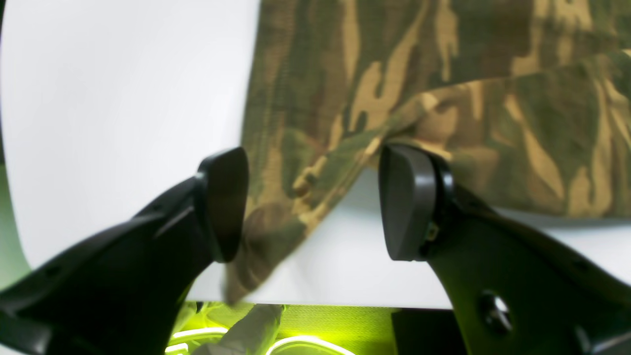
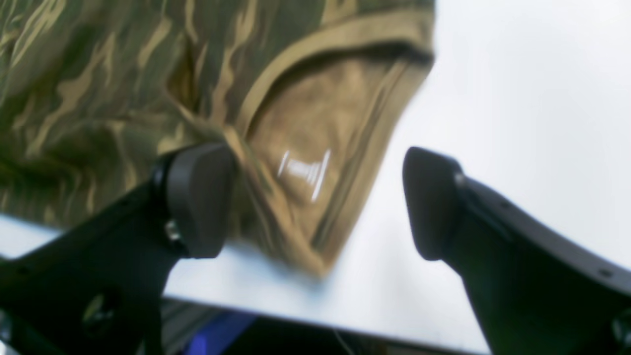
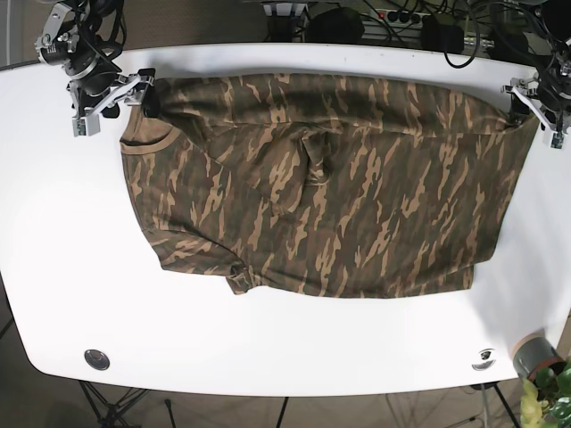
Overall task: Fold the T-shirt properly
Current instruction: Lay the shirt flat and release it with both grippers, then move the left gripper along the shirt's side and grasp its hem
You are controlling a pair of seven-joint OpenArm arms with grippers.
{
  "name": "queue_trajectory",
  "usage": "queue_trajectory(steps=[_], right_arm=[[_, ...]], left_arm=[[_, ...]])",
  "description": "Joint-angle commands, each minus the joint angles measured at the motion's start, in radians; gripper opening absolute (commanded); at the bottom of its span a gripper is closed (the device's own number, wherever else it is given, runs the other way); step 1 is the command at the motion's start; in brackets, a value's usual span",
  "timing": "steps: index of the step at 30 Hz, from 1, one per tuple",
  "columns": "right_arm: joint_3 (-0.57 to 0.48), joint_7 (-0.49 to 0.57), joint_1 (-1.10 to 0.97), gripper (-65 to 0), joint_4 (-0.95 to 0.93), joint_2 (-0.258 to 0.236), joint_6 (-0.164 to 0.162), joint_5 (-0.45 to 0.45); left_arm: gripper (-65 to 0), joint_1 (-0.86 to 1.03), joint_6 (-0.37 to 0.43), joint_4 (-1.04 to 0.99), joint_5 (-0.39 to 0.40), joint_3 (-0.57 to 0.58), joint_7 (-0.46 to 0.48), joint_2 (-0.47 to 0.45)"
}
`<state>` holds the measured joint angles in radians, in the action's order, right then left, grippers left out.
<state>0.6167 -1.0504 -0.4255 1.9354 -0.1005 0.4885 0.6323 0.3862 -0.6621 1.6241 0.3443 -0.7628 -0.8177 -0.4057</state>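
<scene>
I expect the camouflage T-shirt (image 3: 357, 209) to bunch up into uneven folds when I fold it over, because the small heap of cloth (image 3: 314, 162) near the T-shirt's middle already sinks into creases.
The camouflage T-shirt (image 3: 321, 196) lies spread across the white table (image 3: 268, 357), its collar (image 3: 147, 143) at the left and its hem at the right, with a small bunch of cloth near the middle. My right gripper (image 3: 143, 92) is open at the shirt's far left corner; in the right wrist view (image 2: 315, 202) the collar and its white label (image 2: 305, 170) lie between the open jaws. My left gripper (image 3: 520, 102) is open at the far right corner; in the left wrist view (image 1: 315, 204) a hem corner (image 1: 296, 197) lies between the jaws.
The table's curved far edge is close behind both grippers, with cables (image 3: 401, 18) beyond it. Two round fittings (image 3: 96, 358) (image 3: 484, 357) sit near the front edge. A grey pot with a plant (image 3: 535, 357) stands off the front right corner.
</scene>
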Motion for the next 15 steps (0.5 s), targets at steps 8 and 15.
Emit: queue_trajectory(steps=[8, 15], right_arm=[[0.009, 0.028, 0.09, -11.7, -0.001, -0.018, -0.001, -0.007], [0.004, 0.028, 0.265, -11.1, -0.147, -0.011, -0.001, -0.17]], left_arm=[[-25.6, -0.112, 0.009, 0.018, 0.008, -0.016, 0.018, -0.023], [-25.6, -0.18, 0.017, 0.02, 0.006, -0.013, 0.018, -0.025]])
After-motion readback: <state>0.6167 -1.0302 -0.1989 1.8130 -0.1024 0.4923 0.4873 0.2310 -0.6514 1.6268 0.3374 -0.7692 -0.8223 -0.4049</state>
